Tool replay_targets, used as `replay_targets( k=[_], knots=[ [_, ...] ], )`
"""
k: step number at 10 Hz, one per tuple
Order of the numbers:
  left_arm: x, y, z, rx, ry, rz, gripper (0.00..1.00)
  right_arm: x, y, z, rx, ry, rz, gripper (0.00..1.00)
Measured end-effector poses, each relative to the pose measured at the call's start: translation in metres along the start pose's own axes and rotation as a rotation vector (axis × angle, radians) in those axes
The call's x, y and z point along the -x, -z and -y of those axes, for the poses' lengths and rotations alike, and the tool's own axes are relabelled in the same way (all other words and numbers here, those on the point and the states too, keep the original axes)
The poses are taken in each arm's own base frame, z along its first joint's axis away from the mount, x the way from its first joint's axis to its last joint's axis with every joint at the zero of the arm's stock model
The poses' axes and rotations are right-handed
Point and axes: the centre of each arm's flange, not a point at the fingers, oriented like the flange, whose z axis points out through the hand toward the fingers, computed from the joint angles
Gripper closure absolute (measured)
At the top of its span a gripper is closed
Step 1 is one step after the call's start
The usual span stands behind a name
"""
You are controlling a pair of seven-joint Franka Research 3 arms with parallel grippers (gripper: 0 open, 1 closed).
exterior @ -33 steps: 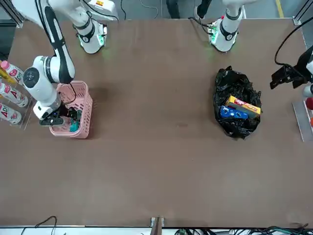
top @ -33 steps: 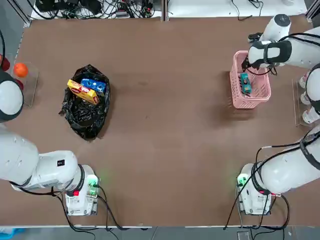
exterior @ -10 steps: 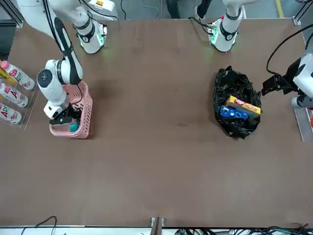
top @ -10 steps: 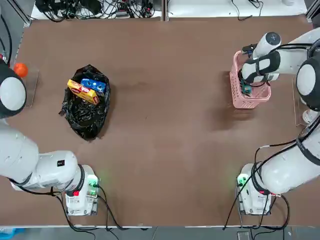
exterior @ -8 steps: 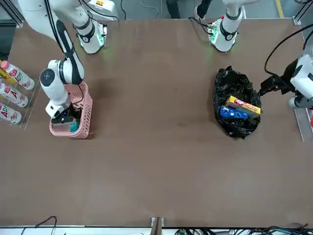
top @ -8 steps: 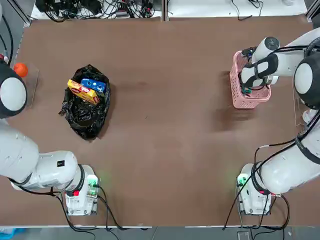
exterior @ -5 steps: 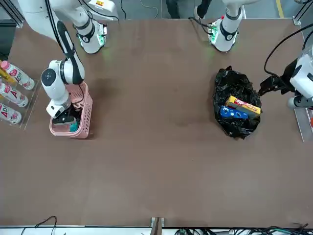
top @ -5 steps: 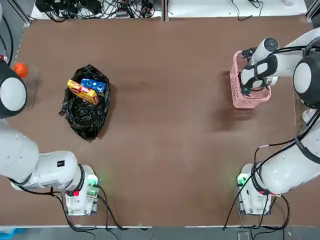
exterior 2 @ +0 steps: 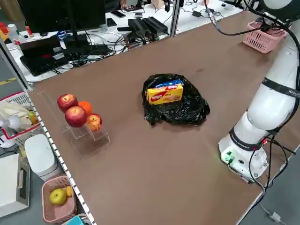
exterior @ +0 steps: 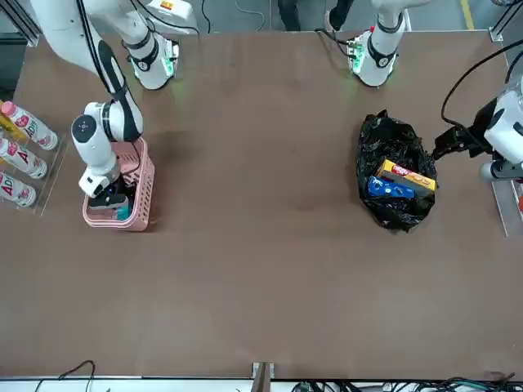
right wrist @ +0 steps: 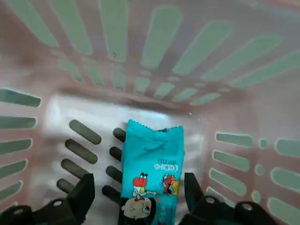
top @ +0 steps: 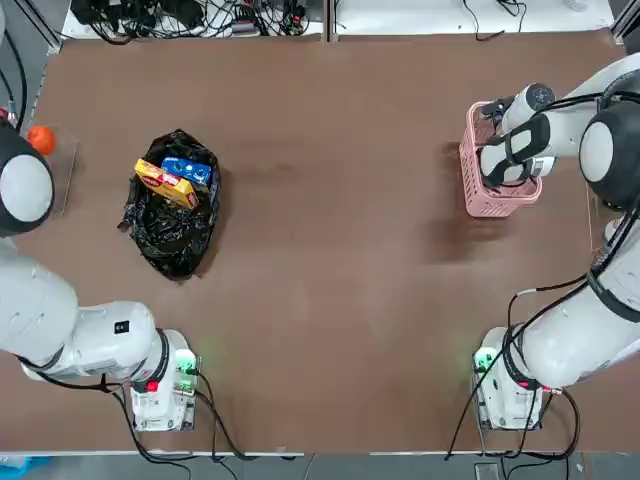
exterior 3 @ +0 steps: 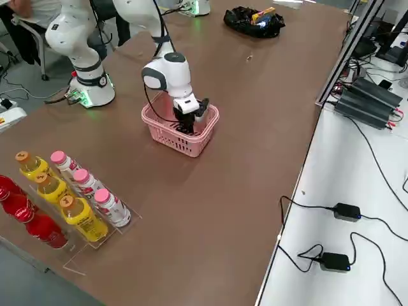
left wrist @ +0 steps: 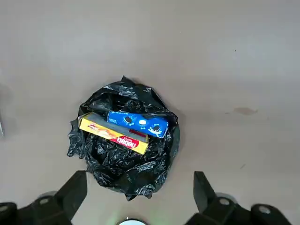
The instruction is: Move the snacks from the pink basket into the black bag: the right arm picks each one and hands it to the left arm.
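My gripper will lift the teal snack out, and I should expect an empty pink basket (exterior: 145,186) then, because only the basket's slotted bottom (right wrist: 83,145) shows around the teal snack.
The teal packet (right wrist: 152,145) lies flat on the floor of the pink basket (top: 468,172) at the table's right. My right gripper (right wrist: 138,185) is down inside the basket (exterior: 140,204), open, one finger on either side of the packet (exterior: 123,213). From above, the arm hides the teal packet. The black bag (top: 170,235) sits at the left with the yellow snack (top: 165,183) and the blue snack (top: 187,170) on top of it. High above the bag (left wrist: 126,164), my left gripper (left wrist: 139,187) hangs open and empty, looking down on both packets.
Bottles (exterior 3: 76,197) stand in a clear rack to the right of the basket. A clear stand with apples and an orange (exterior 2: 77,115) sits at the table's left edge. Bare brown tabletop (top: 340,220) stretches between bag and basket.
My right gripper has sunk a little deeper into the basket, over the teal packet. The left gripper has drifted a little closer to the bag.
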Motion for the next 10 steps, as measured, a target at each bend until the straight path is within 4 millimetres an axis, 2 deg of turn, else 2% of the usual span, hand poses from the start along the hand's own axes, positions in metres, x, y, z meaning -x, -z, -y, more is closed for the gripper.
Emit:
replay_targets(
  k=[5, 7, 9, 10],
  knots=[
    [-0.0004, -0.001, -0.0006, 0.0, 0.011, 0.002, 0.0, 0.0019, -0.0059, -0.0025, 0.012, 0.034, -0.027, 0.14],
    [-0.0006, -0.0018, -0.0014, 0.0, 0.017, 0.003, 0.0, 0.0019, -0.0058, -0.0027, 0.013, 0.034, -0.028, 0.17],
    [-0.0007, -0.0019, -0.0013, 0.0, 0.018, 0.004, 0.0, 0.0024, -0.0061, -0.0045, 0.014, 0.033, -0.028, 0.32],
    [-0.0007, -0.0019, -0.0012, -0.001, 0.019, 0.003, 0.0, 0.0025, -0.0061, -0.005, 0.014, 0.032, -0.027, 0.33]
  ],
)
